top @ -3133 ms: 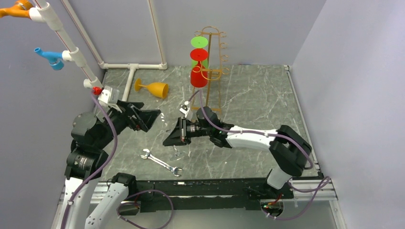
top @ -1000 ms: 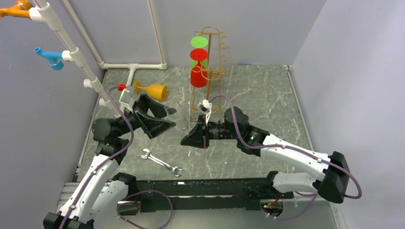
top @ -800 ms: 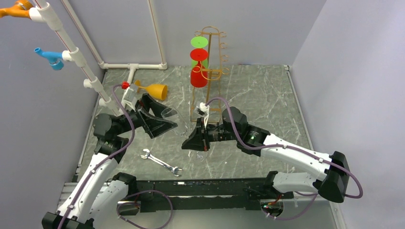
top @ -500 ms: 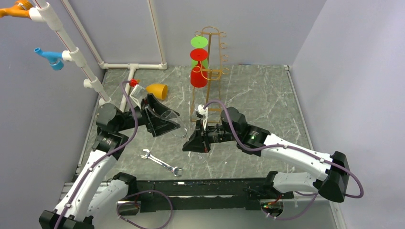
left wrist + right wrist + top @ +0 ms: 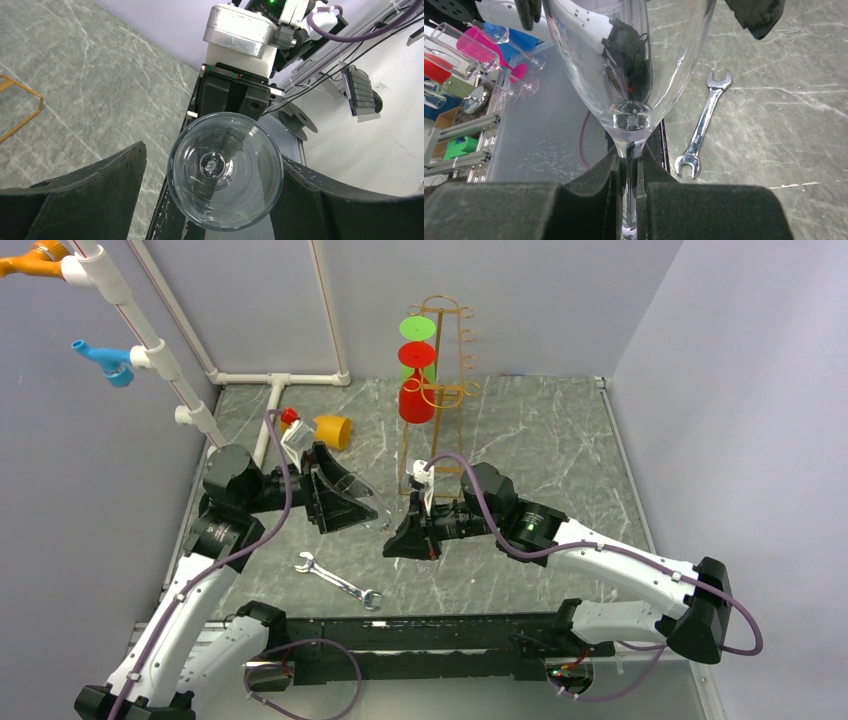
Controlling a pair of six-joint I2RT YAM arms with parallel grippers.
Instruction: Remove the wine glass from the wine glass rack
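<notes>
Next, my left gripper closes evenly on the bowl point(image 5: 362, 496) before my right gripper lets go of the wine glass's stem, because only my right gripper is holding the wine glass point(image 5: 225, 171) so far.
The clear wine glass point(image 5: 370, 506) is off the gold wire rack point(image 5: 441, 390) and lies sideways above the table. My right gripper point(image 5: 407, 534) is shut on its stem point(image 5: 628, 186), with the bowl point(image 5: 629, 60) pointing away from it. My left gripper point(image 5: 352, 504) is open, its fingers either side of the bowl's rim point(image 5: 225, 170). The left finger point(image 5: 85, 195) stands apart from the glass. The right finger point(image 5: 345, 205) is at the rim. A red glass point(image 5: 416, 392) and a green glass point(image 5: 417, 334) hang upside down on the rack.
A wrench point(image 5: 338, 580) lies on the table near the front, also in the right wrist view point(image 5: 703, 125). An orange glass point(image 5: 331, 428) lies behind my left arm. A white pipe frame point(image 5: 150, 340) with a blue tap point(image 5: 106, 361) runs along the left. The rack's base point(image 5: 22, 107) shows left.
My left arm has swung right and forward, bringing its open fingers around the bowl of the clear glass. My right gripper has held the glass by its stem, nearly still over the last second.
</notes>
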